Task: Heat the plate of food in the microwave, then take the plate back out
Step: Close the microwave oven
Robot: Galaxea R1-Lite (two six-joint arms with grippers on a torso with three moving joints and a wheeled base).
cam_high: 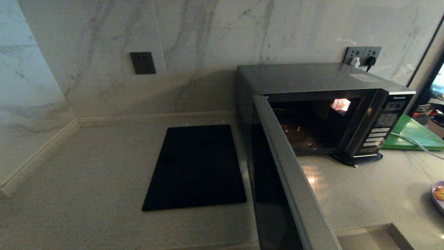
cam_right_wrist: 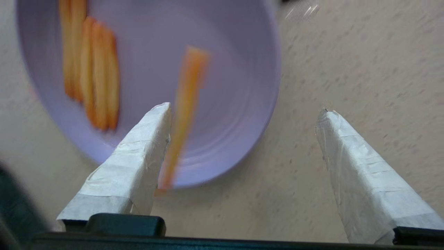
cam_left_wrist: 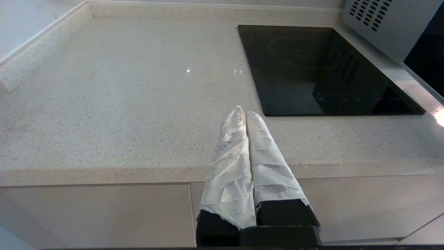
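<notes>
The door [cam_high: 291, 171] is attached to the microwave at its upright front corner [cam_high: 255, 100], so I expect it to swing sideways across the microwave's lit inside when I push it.
The microwave [cam_high: 347, 80] stands at the back right of the counter with its door [cam_high: 291, 180] swung wide open toward me, its lit cavity empty. The lavender plate of food [cam_right_wrist: 222, 62] rests on the counter, and only its edge [cam_high: 437, 195] peeks in at the far right of the head view. My right gripper [cam_right_wrist: 244, 111] hovers open just above the plate's rim, one taped finger [cam_right_wrist: 138, 156] over the plate, the other over bare counter. My left gripper [cam_left_wrist: 242, 113] is shut on nothing, parked over the counter's front edge.
A flat black panel [cam_high: 196, 166] lies on the counter left of the microwave. A green board [cam_high: 412, 133] with a white cable across it sits to the microwave's right. A sunken edge [cam_high: 374, 234] shows at the front right.
</notes>
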